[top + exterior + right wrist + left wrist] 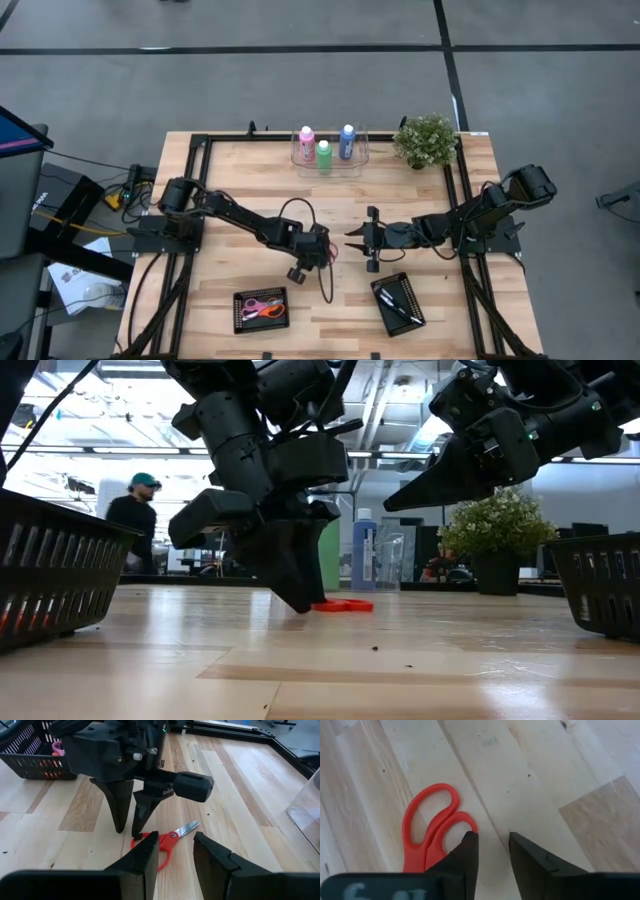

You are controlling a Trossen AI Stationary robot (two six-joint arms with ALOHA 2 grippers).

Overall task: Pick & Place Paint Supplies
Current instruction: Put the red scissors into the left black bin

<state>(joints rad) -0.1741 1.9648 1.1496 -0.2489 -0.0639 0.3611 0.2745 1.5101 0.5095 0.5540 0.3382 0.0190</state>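
Observation:
The scissors' smaller handle loop [463, 815] is to one side of my left gripper's fingers. I should open the fingers and move across to straddle both handles [434, 836] before I close the fingers.
The pink [306, 137], green [323, 152] and blue [347, 140] paint bottles stand upright in a clear tray [330, 166] at the table's far edge. Black and white pens [397, 300] lie in the black basket [383, 313] near the right front. Red scissors [432, 832] lie flat on the table's middle [169, 840]. My left gripper [493, 842] is open and points down, its tips at table level [300, 600] beside the scissors' handle loops. My right gripper [176, 842] is open and hovers above the table [392, 503], aimed at the scissors from the right. My left gripper comes from above, pointing down, with one fingertip [468, 840] at the rim of the scissors' smaller handle loop [456, 817] and the other on bare wood. Whether that fingertip touches the loop, I cannot tell. The scissors lie flat on the table.
A second black basket [238, 310] near the left front holds pink and orange scissors. A potted plant [425, 140] stands at the far right corner. A person [135, 520] stands in the room behind the table. Bare wood lies between the grippers and the bottle tray.

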